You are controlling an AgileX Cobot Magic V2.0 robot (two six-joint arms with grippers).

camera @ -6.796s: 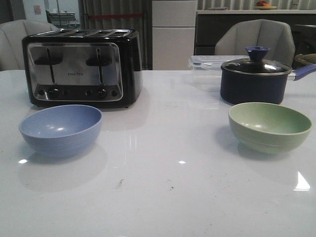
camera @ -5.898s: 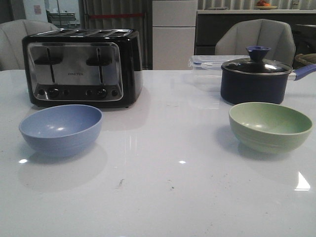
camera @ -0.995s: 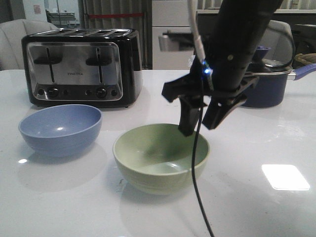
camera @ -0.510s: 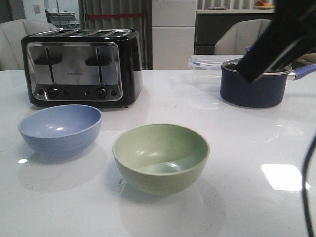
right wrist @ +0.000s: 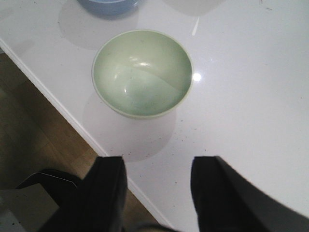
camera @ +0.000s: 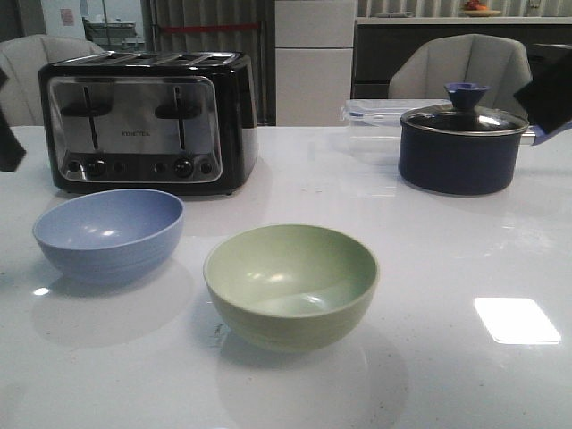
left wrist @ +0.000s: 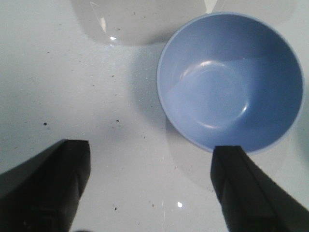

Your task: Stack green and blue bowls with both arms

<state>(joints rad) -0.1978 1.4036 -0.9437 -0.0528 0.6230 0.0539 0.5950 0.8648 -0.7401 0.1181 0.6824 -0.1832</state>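
I expect the blue bowl (camera: 109,235) to keep its rim above the rim of the green bowl (camera: 291,286) when I lower it inside, since both bowls flare similarly wide.
The pale green bowl (camera: 290,284) sits upright on the white table near the front middle; it also shows in the right wrist view (right wrist: 142,72). The periwinkle blue bowl (camera: 109,234) sits upright to its left, apart from it, and shows in the left wrist view (left wrist: 231,80). My left gripper (left wrist: 150,186) is open and empty above the table beside the blue bowl; a dark part of the left arm (camera: 7,143) shows at the front view's left edge. My right gripper (right wrist: 157,188) is open and empty, high above the table edge; a dark part of the right arm (camera: 552,94) shows at the far right.
A black-and-chrome toaster (camera: 147,121) stands behind the blue bowl. A dark navy lidded pot (camera: 460,143) stands at the back right with a clear lidded container (camera: 375,121) beside it. Chairs stand behind the table. The table's front edge and the floor (right wrist: 43,125) show in the right wrist view.
The right arm has let go of the green bowl at the table's middle and drawn back up to the right. The left arm has come into view at the left edge.
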